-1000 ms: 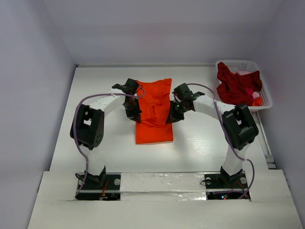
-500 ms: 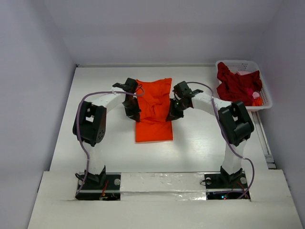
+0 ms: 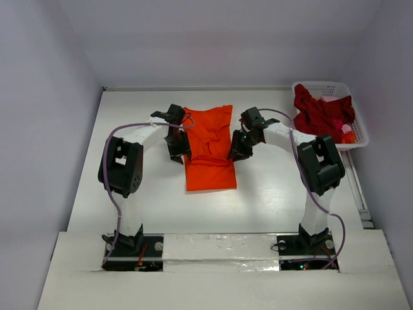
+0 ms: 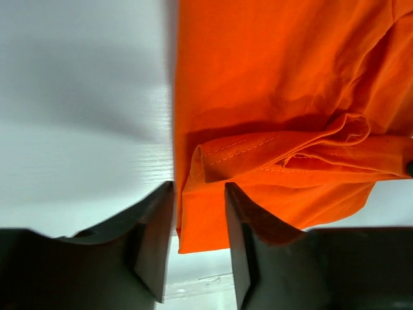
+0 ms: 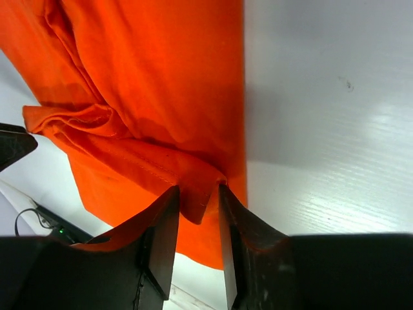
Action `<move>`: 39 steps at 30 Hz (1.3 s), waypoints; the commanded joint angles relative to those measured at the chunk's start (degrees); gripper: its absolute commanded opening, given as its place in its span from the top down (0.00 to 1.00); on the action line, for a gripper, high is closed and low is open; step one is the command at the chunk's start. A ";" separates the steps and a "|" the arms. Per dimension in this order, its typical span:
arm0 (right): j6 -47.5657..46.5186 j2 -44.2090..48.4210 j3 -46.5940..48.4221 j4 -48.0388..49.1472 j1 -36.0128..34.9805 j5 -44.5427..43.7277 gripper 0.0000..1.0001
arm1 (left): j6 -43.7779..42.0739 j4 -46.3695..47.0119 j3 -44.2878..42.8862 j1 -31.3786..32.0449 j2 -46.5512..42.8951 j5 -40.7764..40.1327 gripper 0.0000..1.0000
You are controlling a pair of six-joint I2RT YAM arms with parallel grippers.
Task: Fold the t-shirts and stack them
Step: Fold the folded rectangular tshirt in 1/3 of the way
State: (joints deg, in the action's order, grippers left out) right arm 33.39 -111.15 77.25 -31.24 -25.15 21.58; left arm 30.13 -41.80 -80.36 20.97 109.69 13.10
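Note:
The rumpled fold [image 3: 210, 159] across the middle of the orange t-shirt sticks up, so my grippers should flatten it before they take the t-shirt's far corners [image 3: 227, 109].
The orange t-shirt [image 3: 210, 145] lies on the white table as a long folded strip, with a rumpled fold across its middle [image 4: 277, 152]. My left gripper [image 3: 179, 152] sits at its left edge and is open; the cloth's edge lies loose between the jaws [image 4: 199, 191]. At the right edge my right gripper [image 3: 236, 151] is open too, and a small fold of orange cloth [image 5: 197, 200] hangs slack in its gap [image 5: 198, 192]. The crimson t-shirt [image 3: 319, 116] is bunched in the basket at the far right.
The white lattice basket [image 3: 360, 134] stands at the table's far right corner. Grey walls close in the table on the left, back and right. Both arm bases are bolted at the near edge, with purple cables looping along the arms.
Both grippers have gone from shut to open, letting go of the orange t-shirt's side edges. The arms shifted slightly toward the far side and the cloth still has a rumpled fold across its middle.

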 commanded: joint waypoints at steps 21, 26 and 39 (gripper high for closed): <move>-3.33 1.91 9.05 -2.41 1.33 -2.77 1.00 | -0.42 -2.50 -0.24 -0.67 -7.21 0.61 0.81; -4.21 0.32 11.87 -4.35 2.56 -2.34 1.00 | -0.07 -2.41 0.20 -0.67 -8.26 1.57 0.82; -4.21 4.01 8.71 -3.56 2.56 0.30 0.30 | 0.54 -2.49 3.98 -0.15 -12.74 3.33 0.82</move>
State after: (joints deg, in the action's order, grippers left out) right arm 29.52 -111.31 86.11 -34.59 -22.55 21.26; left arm 30.50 -43.27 -76.88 20.53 100.62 15.25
